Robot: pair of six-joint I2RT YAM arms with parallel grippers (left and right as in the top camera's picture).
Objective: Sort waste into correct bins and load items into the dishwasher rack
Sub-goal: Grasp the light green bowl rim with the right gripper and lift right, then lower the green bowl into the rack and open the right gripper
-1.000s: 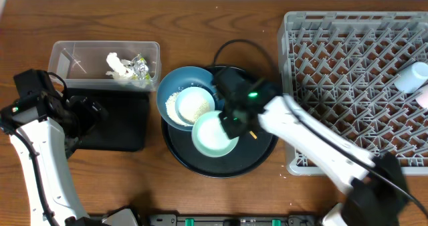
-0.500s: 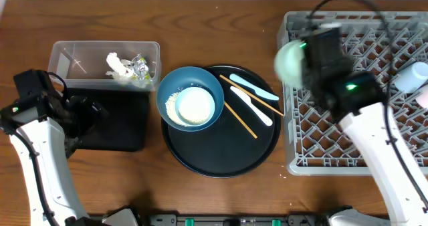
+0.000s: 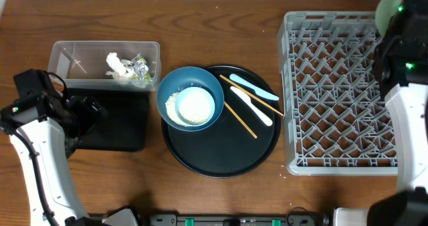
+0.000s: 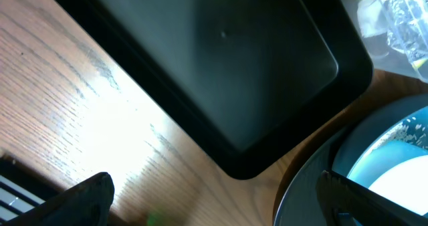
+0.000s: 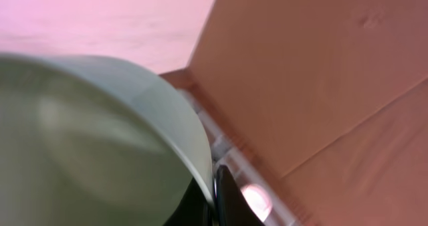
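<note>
My right gripper should keep lowering the pale green bowl point(image 3: 388, 11), which hangs by its rim over the rack's far corner, until the bowl sits in the rack point(image 3: 366, 33).
My right gripper point(image 5: 215, 198) is shut on the rim of a pale green bowl point(image 5: 93, 139). In the overhead view this bowl point(image 3: 390, 7) hangs over the far right corner of the grey dishwasher rack point(image 3: 334, 92). The dark blue dish point(image 3: 172, 85) sits on the left of the round black tray point(image 3: 221, 156) and holds a white bowl point(image 3: 196, 107) and rice grains point(image 3: 172, 104). Chopsticks point(image 3: 241, 119) and a light-blue and a white utensil lie beside it. My left gripper point(image 4: 214, 206) is open over the black rectangular tray point(image 4: 221, 65).
The clear tub point(image 3: 80, 55) at the back left holds white tissue point(image 3: 118, 65) and a shiny wrapper point(image 3: 140, 67). The black rectangular tray point(image 3: 117, 122) lies just in front of it. My right arm covers the rack's right edge.
My right arm lifted the pale green bowl off the round tray and carried it across the rack to its far right corner. The left arm has stayed still.
</note>
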